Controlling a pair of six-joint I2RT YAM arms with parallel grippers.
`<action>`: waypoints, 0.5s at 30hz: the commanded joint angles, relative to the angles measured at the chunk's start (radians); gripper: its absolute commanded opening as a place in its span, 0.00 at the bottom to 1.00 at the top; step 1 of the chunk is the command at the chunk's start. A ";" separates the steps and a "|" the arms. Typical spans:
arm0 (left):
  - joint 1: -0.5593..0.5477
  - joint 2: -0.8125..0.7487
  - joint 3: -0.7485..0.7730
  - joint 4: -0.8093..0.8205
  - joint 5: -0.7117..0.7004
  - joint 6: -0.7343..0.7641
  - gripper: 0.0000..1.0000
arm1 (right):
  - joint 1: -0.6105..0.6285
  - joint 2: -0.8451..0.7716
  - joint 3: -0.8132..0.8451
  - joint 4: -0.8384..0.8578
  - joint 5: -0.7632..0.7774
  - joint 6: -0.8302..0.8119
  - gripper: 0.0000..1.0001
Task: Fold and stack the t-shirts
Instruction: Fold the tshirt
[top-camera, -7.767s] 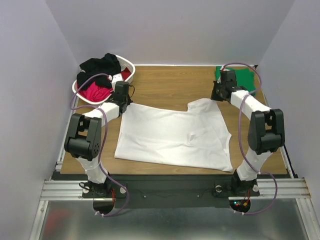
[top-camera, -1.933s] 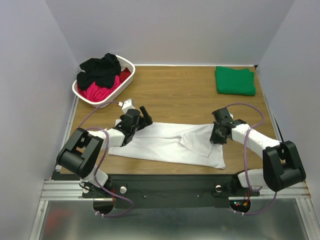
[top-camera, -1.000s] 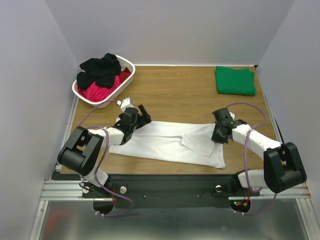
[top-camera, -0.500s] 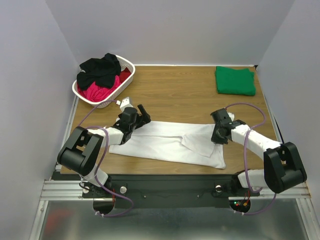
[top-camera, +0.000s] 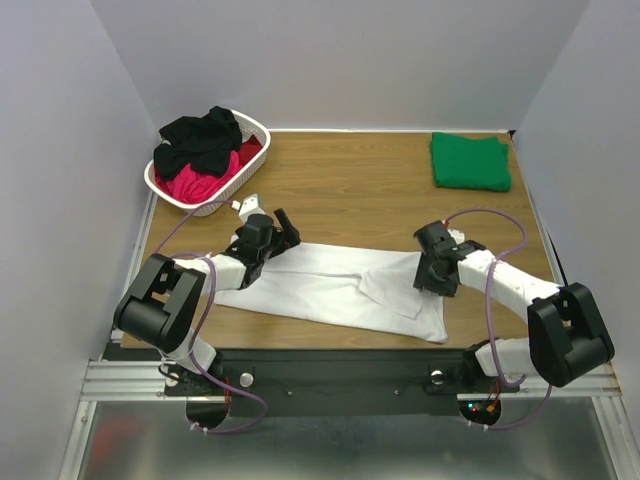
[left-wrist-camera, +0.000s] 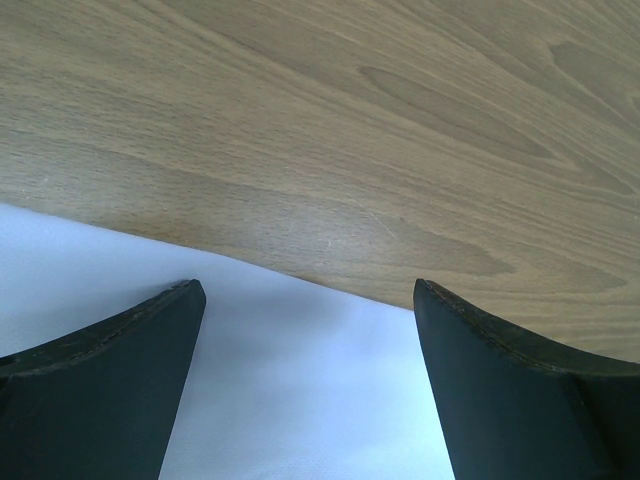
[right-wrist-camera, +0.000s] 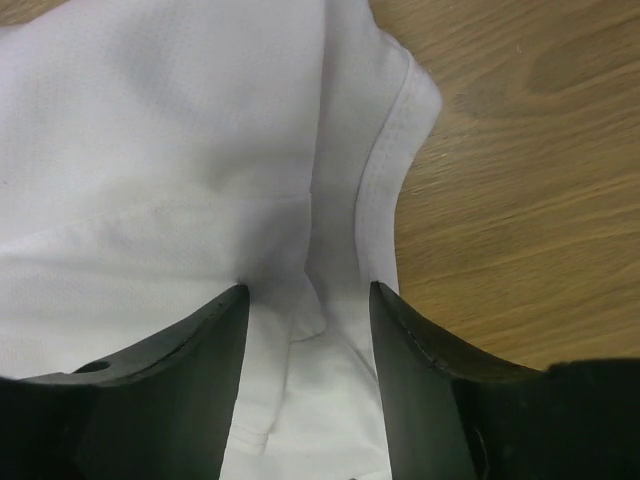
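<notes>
I see the white t-shirt's long band lying crosswise, so my right gripper should swing the sleeve end away while my left gripper pulls the other end close.
A large white t-shirt lies folded into a long band across the near part of the table. My left gripper hovers low over its far left edge, jaws wide open, white cloth beneath them and nothing held. At the shirt's right end, by the folded sleeve, my right gripper has its jaws apart. A ridge of white cloth lies loose between them. A folded green t-shirt rests at the far right corner.
A white lattice basket at the far left holds a black shirt and a red one. Bare wooden table stretches between the basket and the green shirt. Walls close in on three sides.
My right gripper's jaws have parted, letting go of the white shirt's fold, and it has moved only slightly. The left gripper has opened and has moved some way.
</notes>
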 joint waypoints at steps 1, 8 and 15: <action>0.007 -0.052 0.002 -0.060 0.000 0.030 0.98 | 0.008 -0.049 0.082 -0.040 0.038 -0.003 0.62; -0.049 -0.089 0.055 -0.069 -0.025 0.055 0.98 | 0.008 -0.111 0.179 -0.038 0.027 -0.058 0.70; -0.140 -0.066 0.052 -0.052 -0.021 0.041 0.98 | 0.008 0.021 0.150 0.130 -0.091 -0.075 0.71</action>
